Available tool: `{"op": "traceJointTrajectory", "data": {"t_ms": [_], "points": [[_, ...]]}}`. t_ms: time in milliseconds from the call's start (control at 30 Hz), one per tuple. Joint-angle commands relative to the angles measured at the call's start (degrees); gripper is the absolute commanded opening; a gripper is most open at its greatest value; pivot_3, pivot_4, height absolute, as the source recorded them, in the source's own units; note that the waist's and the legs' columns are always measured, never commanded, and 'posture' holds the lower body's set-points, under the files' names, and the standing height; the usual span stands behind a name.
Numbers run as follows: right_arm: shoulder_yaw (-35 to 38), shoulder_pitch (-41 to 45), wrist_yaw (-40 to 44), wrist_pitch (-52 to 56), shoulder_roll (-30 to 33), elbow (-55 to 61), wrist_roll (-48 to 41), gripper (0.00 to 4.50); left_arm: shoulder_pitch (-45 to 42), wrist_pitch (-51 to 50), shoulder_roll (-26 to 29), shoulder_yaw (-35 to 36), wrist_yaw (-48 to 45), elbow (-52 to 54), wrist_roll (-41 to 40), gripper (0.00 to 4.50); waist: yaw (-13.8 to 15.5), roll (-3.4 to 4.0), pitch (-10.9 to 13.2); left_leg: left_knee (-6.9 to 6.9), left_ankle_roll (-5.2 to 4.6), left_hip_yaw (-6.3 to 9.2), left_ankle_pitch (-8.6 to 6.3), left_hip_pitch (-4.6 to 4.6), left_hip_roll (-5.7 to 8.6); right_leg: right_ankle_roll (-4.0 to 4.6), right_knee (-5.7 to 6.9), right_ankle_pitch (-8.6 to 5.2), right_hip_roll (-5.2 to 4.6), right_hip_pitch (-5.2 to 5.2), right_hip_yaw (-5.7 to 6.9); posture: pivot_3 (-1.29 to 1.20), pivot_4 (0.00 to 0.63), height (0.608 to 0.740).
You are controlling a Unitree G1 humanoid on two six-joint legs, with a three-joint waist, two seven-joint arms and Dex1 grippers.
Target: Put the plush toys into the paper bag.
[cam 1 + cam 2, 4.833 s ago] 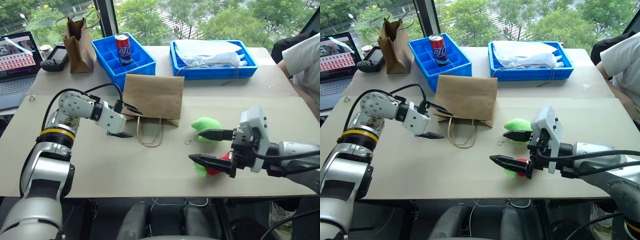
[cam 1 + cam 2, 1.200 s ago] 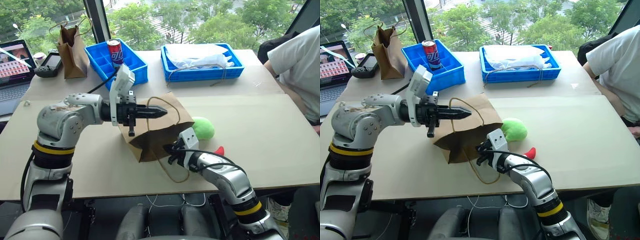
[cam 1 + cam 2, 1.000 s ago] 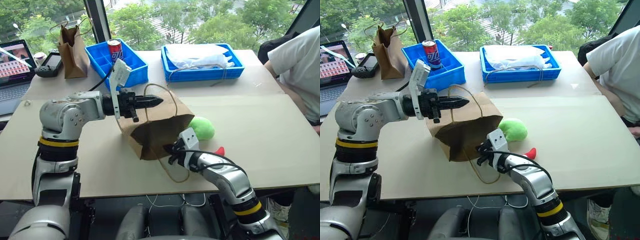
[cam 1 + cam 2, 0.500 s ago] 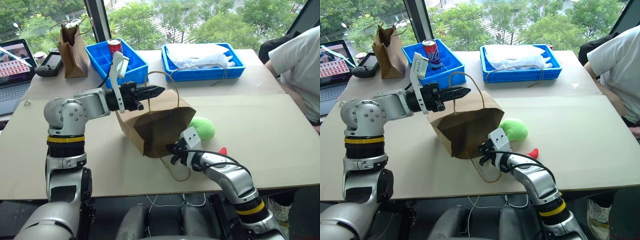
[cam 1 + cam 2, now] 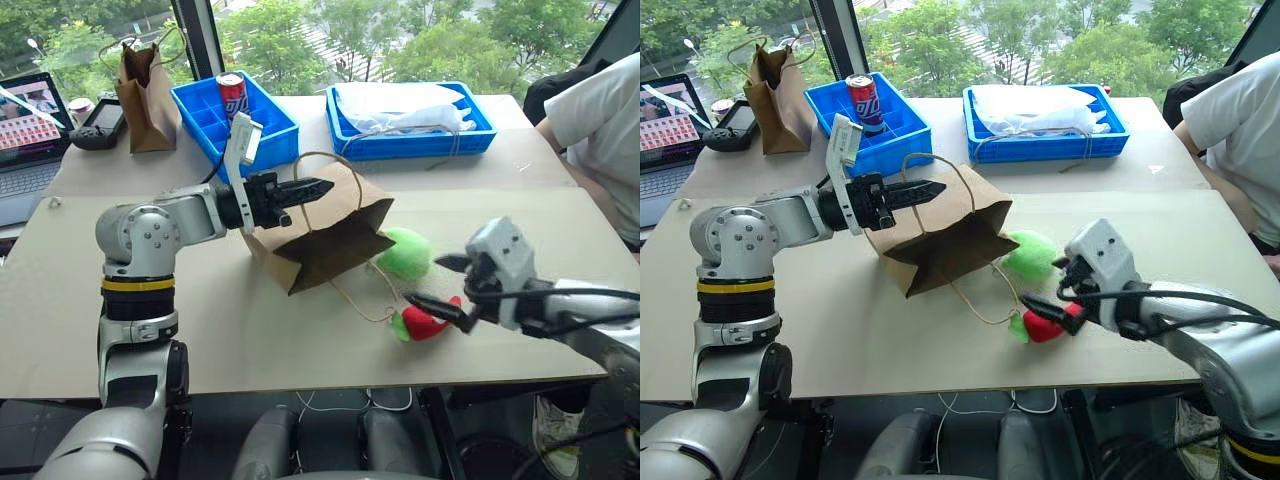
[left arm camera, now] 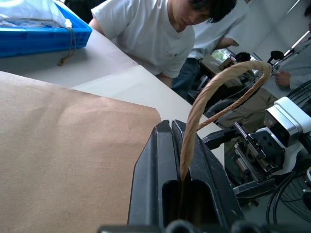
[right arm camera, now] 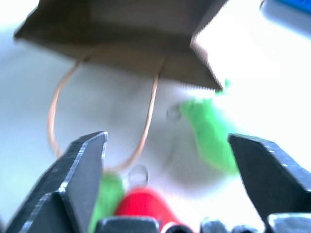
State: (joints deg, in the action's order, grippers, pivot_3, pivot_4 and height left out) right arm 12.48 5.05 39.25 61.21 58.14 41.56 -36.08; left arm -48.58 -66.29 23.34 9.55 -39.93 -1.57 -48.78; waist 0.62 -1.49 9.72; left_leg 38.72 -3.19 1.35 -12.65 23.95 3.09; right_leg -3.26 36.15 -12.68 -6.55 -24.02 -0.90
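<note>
The chili (image 5: 426, 322) should stay stretched out and go into the bag leaves first when the robot's gripper carries it by its tip, because its red body is plump (image 5: 418, 323).
The wide brown paper bag (image 5: 322, 238) is tipped up on the table, mouth towards the right. My left gripper (image 5: 312, 187) is shut on its upper cord handle (image 6: 194, 111); the lower handle loop lies on the table. The lime-green plush toy (image 5: 408, 252) rests just right of the bag's mouth. In front of it lies the red chili plush toy (image 5: 427, 323) with green leaves. My right gripper (image 5: 441, 284) hangs open just above and to the right of the chili, with nothing between its fingers (image 7: 82, 170).
A narrower brown bag (image 5: 146, 78) stands at the back left beside a laptop (image 5: 30, 110) and a controller. A blue crate (image 5: 200, 100) holds a red can (image 5: 231, 92). A blue tray (image 5: 410, 143) holds white plastic. A person sits at the right edge (image 5: 600, 110).
My right gripper has let go at the bag's mouth, opened wide, and swung out to the right and up. The bag's lower handle now lies loose on the table. The left gripper keeps its hold.
</note>
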Motion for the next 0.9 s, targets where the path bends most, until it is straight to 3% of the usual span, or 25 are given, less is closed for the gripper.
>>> {"op": "traceJointTrajectory", "data": {"t_ms": [33,133,400,567,733,867,900], "points": [[-0.6,-6.8,8.6,-13.9,6.9,-3.0,8.4,4.45,-0.7,0.2,-0.1,0.3,-0.2,1.4,-1.2,0.0,0.0,-0.01,0.0,0.04,0.0,-0.01,0.0,0.07,0.0,-0.01,-0.04,0.0,0.0,-0.01,0.01,0.0,0.15,0.74],[-4.6,-8.3,10.9,-21.7,8.8,-6.7,13.5,4.45,-0.8,0.1,-0.2,0.3,0.0,1.4,-1.4,0.0,-0.2,-0.02,0.0,0.11,-0.01,-0.06,0.0,0.09,0.0,-0.05,-0.05,0.04,-0.01,-0.01,-0.05,0.0,0.15,0.74],[-17.6,1.5,12.7,-35.8,4.1,-24.9,26.0,4.45,-0.2,-0.5,-0.2,0.6,0.9,2.6,-2.3,0.0,-0.1,-0.03,0.0,0.12,0.03,-0.06,0.03,0.09,-0.01,-0.01,-0.04,0.07,0.0,-0.06,-0.05,0.0,0.15,0.74],[-18.2,2.5,16.5,-34.7,1.9,-27.9,23.9,3.07,-0.5,-0.3,0.4,0.5,0.9,2.4,-2.1,0.0,0.0,-0.04,0.0,0.11,0.03,-0.03,0.02,0.11,-0.01,0.0,-0.06,0.08,0.0,-0.04,-0.03,0.0,0.15,0.74],[-16.0,0.8,18.4,-34.2,1.8,-25.3,22.2,1.33,-0.3,-0.2,0.0,0.5,1.3,2.7,-2.1,0.0,0.0,-0.04,0.0,0.13,0.04,-0.02,0.03,0.08,-0.02,0.02,-0.02,0.11,0.01,-0.04,-0.03,0.0,0.15,0.74],[-10.4,-0.5,19.3,-33.7,3.8,-22.5,20.4,0.02,-0.4,-0.1,-0.1,0.2,1.2,2.3,-1.9,0.0,0.0,-0.04,0.0,0.11,0.04,-0.02,0.03,0.1,-0.01,0.02,-0.03,0.11,0.0,-0.07,-0.04,0.0,0.15,0.74],[-7.9,-1.0,20.1,-32.9,4.9,-21.2,19.4,0.02,-0.5,-0.1,-0.2,0.3,1.3,2.2,-1.9,0.0,0.1,-0.04,0.0,0.11,0.04,-0.02,0.03,0.11,0.0,0.02,-0.02,0.1,-0.01,-0.08,-0.04,0.0,0.15,0.74]]}}
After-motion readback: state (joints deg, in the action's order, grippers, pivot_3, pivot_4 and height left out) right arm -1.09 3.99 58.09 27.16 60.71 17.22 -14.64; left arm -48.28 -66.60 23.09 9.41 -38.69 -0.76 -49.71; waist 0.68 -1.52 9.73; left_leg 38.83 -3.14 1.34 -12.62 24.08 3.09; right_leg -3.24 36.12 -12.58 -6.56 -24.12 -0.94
